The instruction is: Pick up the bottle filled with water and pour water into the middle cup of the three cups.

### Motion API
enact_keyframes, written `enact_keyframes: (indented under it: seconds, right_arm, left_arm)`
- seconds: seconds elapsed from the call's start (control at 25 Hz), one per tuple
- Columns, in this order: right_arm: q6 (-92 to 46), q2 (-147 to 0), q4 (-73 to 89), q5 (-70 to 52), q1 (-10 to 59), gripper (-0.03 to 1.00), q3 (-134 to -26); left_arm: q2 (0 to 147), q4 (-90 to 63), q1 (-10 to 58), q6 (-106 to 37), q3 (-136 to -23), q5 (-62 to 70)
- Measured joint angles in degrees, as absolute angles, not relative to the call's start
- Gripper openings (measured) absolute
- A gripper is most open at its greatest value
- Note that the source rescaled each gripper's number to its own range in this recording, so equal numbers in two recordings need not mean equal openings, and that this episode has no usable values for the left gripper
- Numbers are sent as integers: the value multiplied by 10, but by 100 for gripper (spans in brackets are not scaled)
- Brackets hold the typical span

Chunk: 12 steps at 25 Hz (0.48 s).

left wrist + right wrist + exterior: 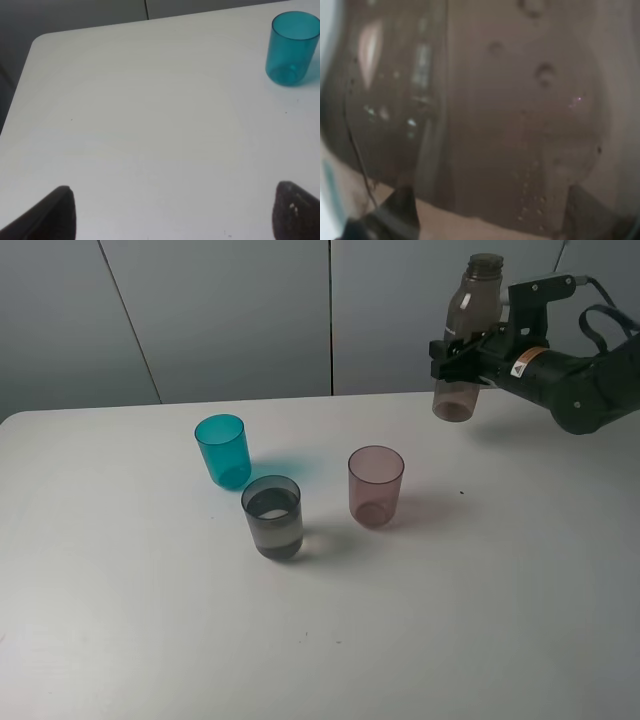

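Observation:
My right gripper keeps moving down until the bottle's base (pixel 456 405) rests flat and then lets go, because the base hangs upright over a clear patch of white table (pixel 455 444).
The smoky grey-brown bottle (pixel 466 335) hangs upright in the air at the back right, above the table. My right gripper (pixel 462 352) is shut on its middle. The bottle fills the right wrist view (pixel 510 110), with droplets on its wall. The three cups stand mid-table: the teal cup (pixel 222 450) at the back left, the smoky grey middle cup (pixel 272 517) in front with water in it, the pinkish-mauve cup (pixel 375 486) to the right. My left gripper (pixel 172 210) is open over bare table, left of the teal cup (pixel 292 47); it is out of the exterior high view.
The white table (pixel 450 640) ends at a back edge against grey wall panels (pixel 230 310). Its rounded back-left corner (pixel 40 40) shows in the left wrist view.

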State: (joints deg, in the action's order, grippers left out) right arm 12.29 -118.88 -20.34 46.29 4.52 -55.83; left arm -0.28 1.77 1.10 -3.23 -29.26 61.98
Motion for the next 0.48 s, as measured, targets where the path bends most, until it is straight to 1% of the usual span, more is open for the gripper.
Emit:
enact_keyframes:
  seconds: [0.28, 0.48]
  right_arm:
    - [83, -1261, -166, 559, 39, 0, -557]
    - [56, -1277, -156, 579, 39, 0, -557]
  left_arm:
    - [-3, 18, 11, -32, -293, 620]
    - [-3, 18, 11, -32, -293, 620]
